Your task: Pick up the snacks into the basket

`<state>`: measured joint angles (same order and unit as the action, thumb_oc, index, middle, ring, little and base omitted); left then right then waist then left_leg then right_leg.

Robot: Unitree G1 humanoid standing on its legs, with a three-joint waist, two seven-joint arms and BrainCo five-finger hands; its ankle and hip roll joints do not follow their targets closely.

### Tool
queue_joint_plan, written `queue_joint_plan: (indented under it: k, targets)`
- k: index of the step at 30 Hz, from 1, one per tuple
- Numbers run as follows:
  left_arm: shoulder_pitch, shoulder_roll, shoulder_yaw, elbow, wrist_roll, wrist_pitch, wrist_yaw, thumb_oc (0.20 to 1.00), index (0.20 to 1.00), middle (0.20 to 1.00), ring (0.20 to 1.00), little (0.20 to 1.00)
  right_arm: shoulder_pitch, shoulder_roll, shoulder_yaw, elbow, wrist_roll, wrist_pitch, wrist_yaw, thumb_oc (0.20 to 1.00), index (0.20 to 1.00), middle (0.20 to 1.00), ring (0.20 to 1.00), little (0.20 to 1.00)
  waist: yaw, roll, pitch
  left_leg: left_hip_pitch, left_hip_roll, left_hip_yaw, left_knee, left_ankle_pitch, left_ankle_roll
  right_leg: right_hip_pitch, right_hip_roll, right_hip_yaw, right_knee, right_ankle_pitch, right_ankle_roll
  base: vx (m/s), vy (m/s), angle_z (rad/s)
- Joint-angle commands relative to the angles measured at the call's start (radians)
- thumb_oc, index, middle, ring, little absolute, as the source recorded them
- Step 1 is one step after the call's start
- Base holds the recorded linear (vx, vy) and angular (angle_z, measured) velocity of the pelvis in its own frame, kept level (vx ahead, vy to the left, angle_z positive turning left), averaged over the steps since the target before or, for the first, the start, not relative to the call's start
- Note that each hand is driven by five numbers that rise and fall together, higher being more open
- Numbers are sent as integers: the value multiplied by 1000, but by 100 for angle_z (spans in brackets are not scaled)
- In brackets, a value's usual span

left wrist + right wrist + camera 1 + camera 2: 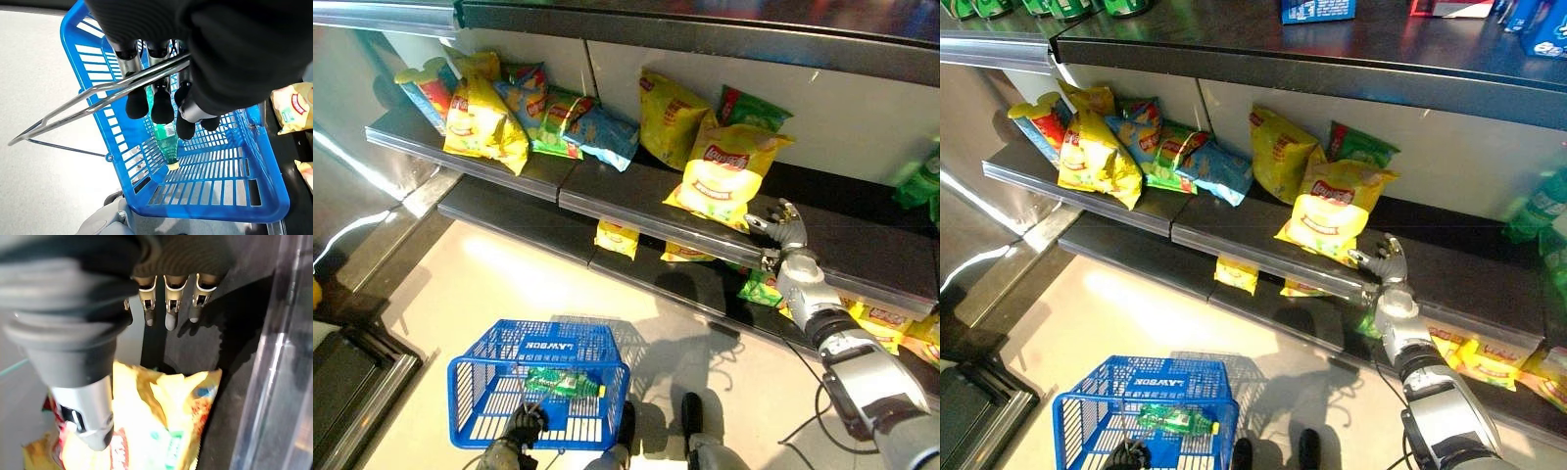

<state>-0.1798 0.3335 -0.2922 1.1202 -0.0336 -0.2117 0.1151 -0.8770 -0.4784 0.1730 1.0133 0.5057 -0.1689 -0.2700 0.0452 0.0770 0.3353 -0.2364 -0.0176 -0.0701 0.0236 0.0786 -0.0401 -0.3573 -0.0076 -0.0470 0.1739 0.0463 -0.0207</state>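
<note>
I see the green bag's top edge [762, 98] resting against the pale back wall, so it will keep leaning there when I lift away the front yellow chip bag.
A yellow chip bag [724, 171] leans upright on the dark middle shelf [626, 201]. My right hand [783, 230] hovers just to its right over the shelf edge, open, fingers [168, 298] straight and holding nothing. The same bag [166, 421] lies close beside its thumb, though I cannot tell whether they touch. Low at the front hangs the blue basket [546, 345] with a green bottle [563, 384] lying in it. My left hand [524, 426] is shut on the basket's metal handle [98, 100], its fingers [161, 98] curled round the wire.
A pile of yellow, blue and green snack bags [489, 113] fills the shelf's left end. A yellow bag [671, 117] and a green bag [754, 108] stand behind the target. Small yellow packs [617, 235] sit on the lower shelf. Green bottles [920, 181] stand far right.
</note>
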Motion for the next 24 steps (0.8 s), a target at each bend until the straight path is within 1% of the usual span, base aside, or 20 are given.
queue_joint_plan:
  k: [1,7,11,15,21,24]
  targets:
    - [103,76,-52,47,23,35,-3,200,200,200,200,200,-76,-65,34,10,19,-29,-2,1000,1000,1000,1000,1000,21,-29,-20,-37,-21,-7,72,-69,-38,32,-98,32,9,-81,149,18,-35,13]
    - [106,75,-61,47,15,33,-8,200,200,200,200,200,-101,-100,38,48,4,-23,0,1000,1000,1000,1000,1000,35,-10,-16,-43,-24,-39,59,-54,-46,22,-110,3,46,-106,143,22,-42,19]
    - [96,75,-73,42,15,31,-9,200,200,200,200,200,-102,-123,30,49,10,-27,-1,1000,1000,1000,1000,1000,39,0,-16,-54,-27,-73,53,-41,-55,16,-120,-30,73,-123,138,12,-65,30]
    - [95,69,-80,44,16,32,-10,200,200,200,200,200,-89,-123,26,67,3,-24,0,1000,1000,1000,1000,1000,48,6,-20,-55,-27,-99,45,-30,-58,27,-128,-65,77,-132,136,31,-57,31]
    - [92,69,-87,43,20,32,-8,200,200,200,200,200,-101,-114,39,85,-8,-25,1,1000,1000,1000,1000,1000,55,11,-26,-54,-24,-108,36,-24,-63,32,-128,-77,77,-138,135,13,-22,15]
    - [91,67,-90,46,21,33,-7,200,200,200,200,200,-102,-123,40,88,-5,-25,7,1000,1000,1000,1000,1000,57,17,-28,-55,-22,-117,27,-13,-70,35,-137,-99,86,-144,130,6,-28,12]
